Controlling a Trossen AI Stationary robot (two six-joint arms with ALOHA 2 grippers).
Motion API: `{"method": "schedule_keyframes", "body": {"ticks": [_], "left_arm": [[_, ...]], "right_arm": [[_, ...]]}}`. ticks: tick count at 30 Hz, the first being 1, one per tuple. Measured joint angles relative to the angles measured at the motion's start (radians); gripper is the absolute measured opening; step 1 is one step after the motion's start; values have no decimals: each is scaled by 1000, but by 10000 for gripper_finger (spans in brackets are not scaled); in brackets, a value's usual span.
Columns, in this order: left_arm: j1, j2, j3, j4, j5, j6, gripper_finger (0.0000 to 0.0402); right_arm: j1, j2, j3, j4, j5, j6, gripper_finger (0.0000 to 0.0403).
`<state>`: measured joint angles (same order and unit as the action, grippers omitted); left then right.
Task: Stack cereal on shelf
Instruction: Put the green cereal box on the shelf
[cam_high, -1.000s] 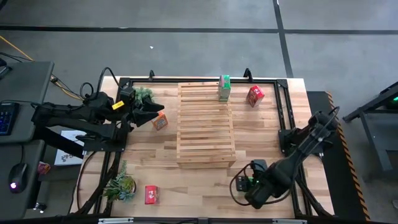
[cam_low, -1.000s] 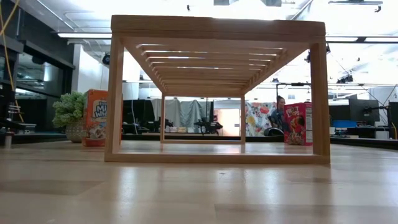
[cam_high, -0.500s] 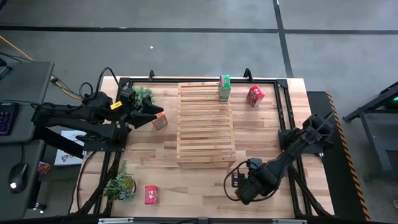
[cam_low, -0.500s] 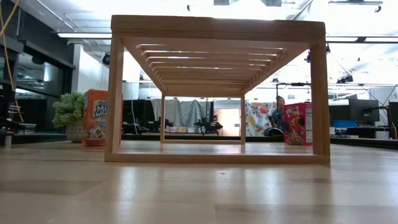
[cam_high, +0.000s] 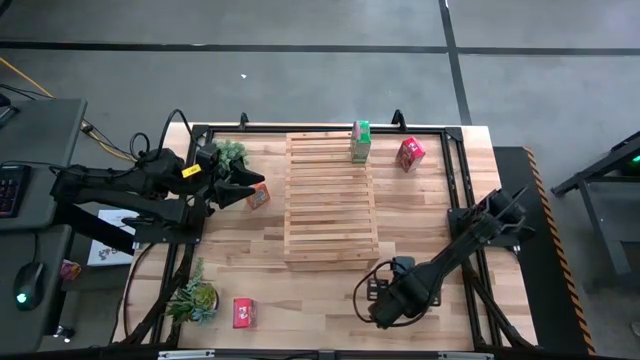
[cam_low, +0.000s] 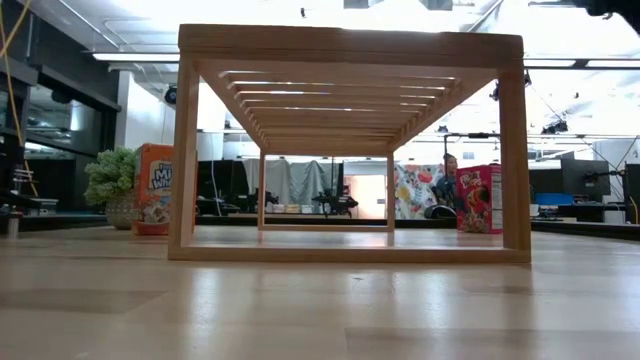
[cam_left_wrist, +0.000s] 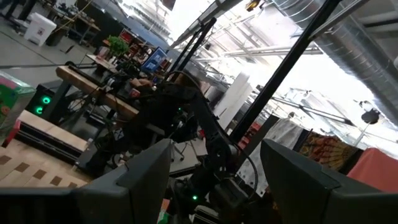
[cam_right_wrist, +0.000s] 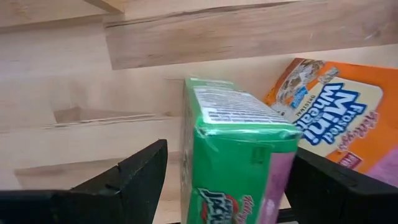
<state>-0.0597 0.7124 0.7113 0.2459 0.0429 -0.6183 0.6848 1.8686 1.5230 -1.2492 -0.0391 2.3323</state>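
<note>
The orange box (cam_right_wrist: 345, 115) is outside the fingers of the robot's right gripper, so the green box (cam_right_wrist: 245, 168) will come away by itself and leave the orange box behind when the robot lifts.
The pale slatted shelf (cam_high: 330, 200) stands mid-table, seen end-on in the low view (cam_low: 350, 45). A green cereal box (cam_high: 360, 141) stands on its far edge. A red box (cam_high: 410, 153) stands on the table to its right, and another red box (cam_high: 242, 312) lies near the near edge. An orange box (cam_high: 258, 196) (cam_low: 153, 188) stands left of the shelf. My left gripper (cam_high: 248, 186) (cam_left_wrist: 214, 180) hovers open beside it. My right gripper (cam_high: 380, 298) (cam_right_wrist: 230, 180) is open near the near edge. Its fingers stand on either side of a second green box (cam_right_wrist: 239, 143), with a flat orange box (cam_right_wrist: 339, 118) next to it.
Two small potted plants sit on the left side, one by the left gripper (cam_high: 232, 153) and one at the near left corner (cam_high: 195, 298). A black frame (cam_high: 452, 135) runs round the tabletop. Bare wood lies between the shelf and the near edge.
My right arm has swung along the near edge toward the table's left, bringing its gripper closer to the shelf's near right corner. The left arm and the boxes seen from above have kept still.
</note>
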Motion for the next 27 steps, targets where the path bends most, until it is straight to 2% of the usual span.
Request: {"method": "schedule_keyframes", "body": {"ticks": [9,19,23,27], "left_arm": [[0,0,0,-17,-1,1,239],[0,0,-1,-25,-1,2,239],[0,0,-1,-25,-1,2,239],[0,0,-1,-25,-2,2,239]], "right_arm": [[-4,10,0,0,-25,-2,247],[-4,10,0,22,-29,-4,166],[3,-8,0,93,-48,-88,135],[17,-58,48,188,-41,-305,123]]}}
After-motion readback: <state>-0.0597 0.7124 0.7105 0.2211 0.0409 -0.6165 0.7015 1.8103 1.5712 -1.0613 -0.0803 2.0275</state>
